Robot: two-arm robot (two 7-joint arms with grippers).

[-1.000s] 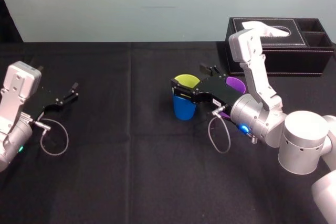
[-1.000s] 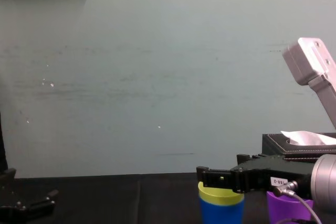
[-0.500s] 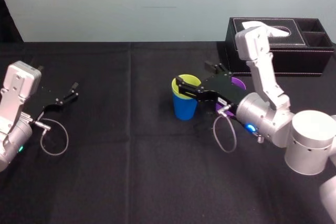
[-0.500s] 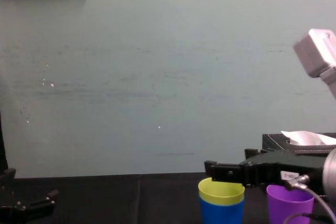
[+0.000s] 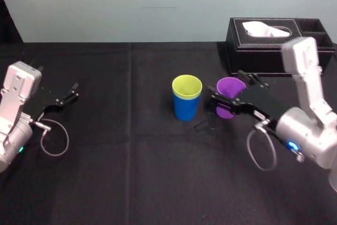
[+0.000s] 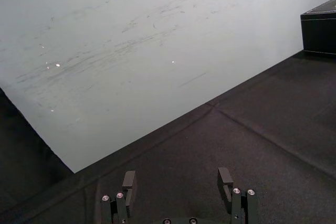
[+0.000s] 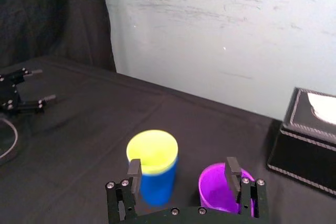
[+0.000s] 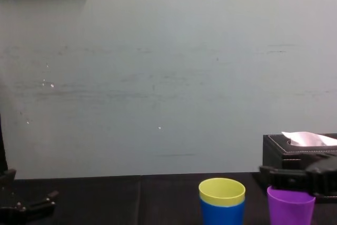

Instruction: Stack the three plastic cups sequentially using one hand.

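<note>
Only a band (image 8: pixel 222 202) of the yellow-green cup is visible above the blue cup, so the purple cup (image 8: pixel 291 207) will go down to a similar band when the robot lowers it inside.
The yellow-green cup (image 5: pixel 187 86) sits nested inside the blue cup (image 5: pixel 185 108) at the table's middle, upright. Just to their right the purple cup (image 5: pixel 227 89) stands alone, upright. My right gripper (image 5: pixel 226 85) hovers open over the purple cup, empty; in the chest view its finger (image 8: pixel 284 175) sits just above the purple cup's rim (image 8: pixel 290 194). From the right wrist, the right gripper (image 7: pixel 182 170) looks down between the blue cup (image 7: pixel 156 187) and the purple cup (image 7: pixel 220 192). My left gripper (image 5: pixel 66 98) rests open and empty at the far left.
A black tissue box (image 5: pixel 279 48) stands at the back right, close behind the purple cup. A pale wall runs along the table's far edge. Black cloth covers the table (image 5: pixel 131 172).
My right gripper has drawn back from the yellow-green and blue cups and moved right over the purple cup, staying open. The left arm has not moved.
</note>
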